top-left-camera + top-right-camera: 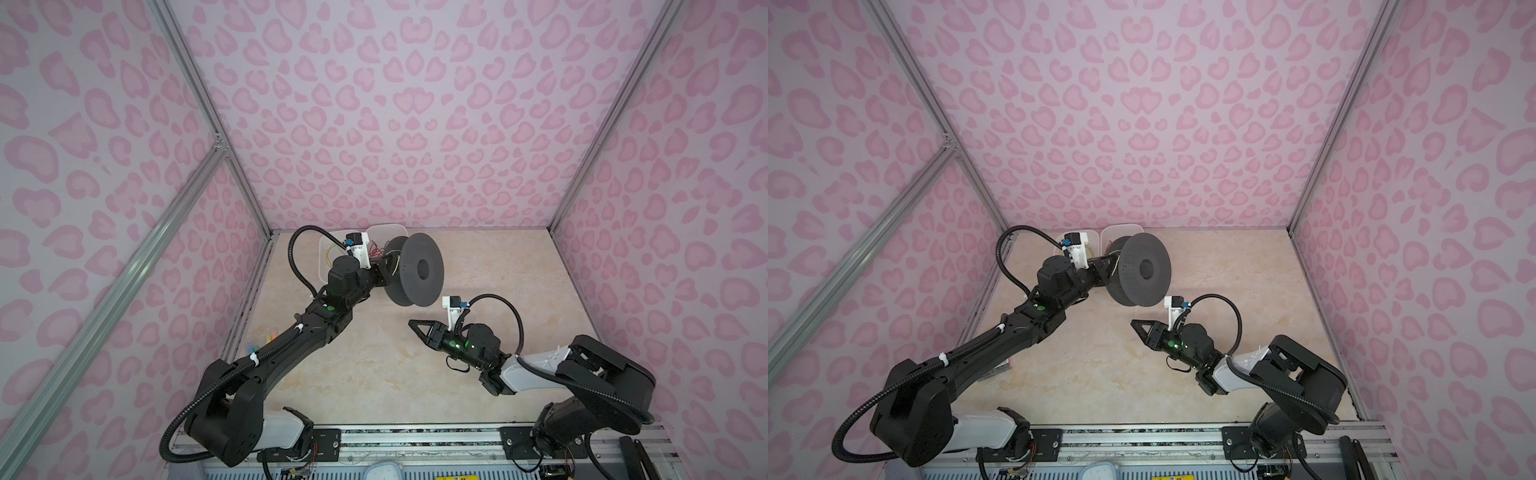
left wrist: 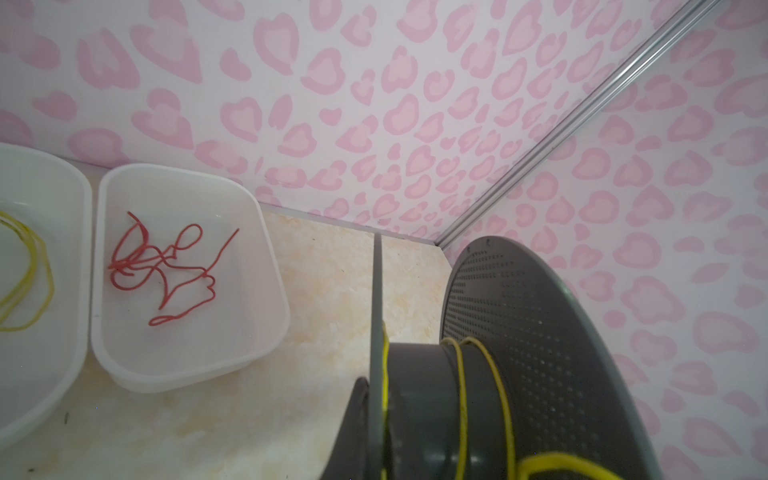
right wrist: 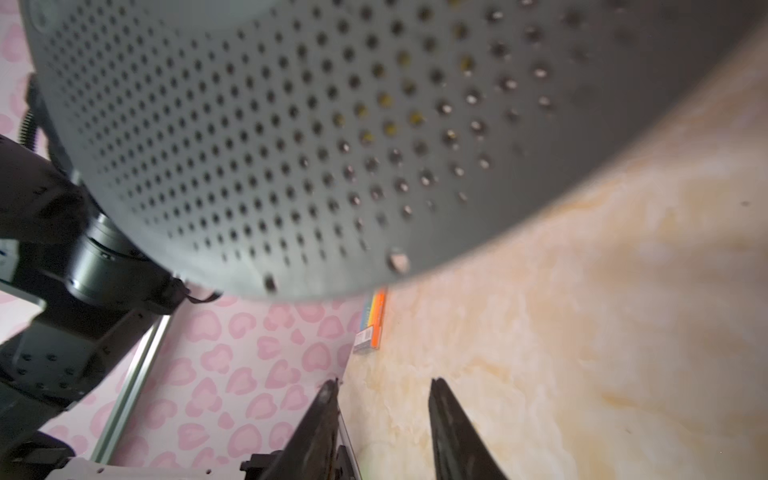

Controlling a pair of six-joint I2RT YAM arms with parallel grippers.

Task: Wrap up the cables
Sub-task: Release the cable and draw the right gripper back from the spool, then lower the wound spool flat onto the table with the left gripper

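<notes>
I should swing the spool back with my left gripper, turn it flat and set it down on the clear tabletop (image 1: 390, 329), because it hangs on edge with its edges upright (image 1: 423, 269) near the trays.
A grey perforated spool (image 1: 415, 270) (image 1: 1142, 270) hangs tilted above the back middle of the table. My left gripper (image 1: 384, 270) (image 2: 376, 399) is shut on its near flange, one dark finger (image 2: 357, 415) showing outside the rim. A thin yellow cable (image 2: 461, 395) runs in a couple of turns round the hub, with a loop at the wrist view's edge. More yellow cable (image 2: 29, 270) lies in a white tray. My right gripper (image 1: 415, 326) (image 1: 1137, 325) (image 3: 384, 384) stands open and empty, in front of and below the spool (image 3: 291, 124).
Two white trays (image 2: 79, 249) (image 2: 266, 257) stand side by side against the back wall; the one nearer the spool holds a tangled red wire (image 2: 187, 266). A small colourful box (image 3: 370, 328) lies by the left wall. Pink patterned walls close three sides.
</notes>
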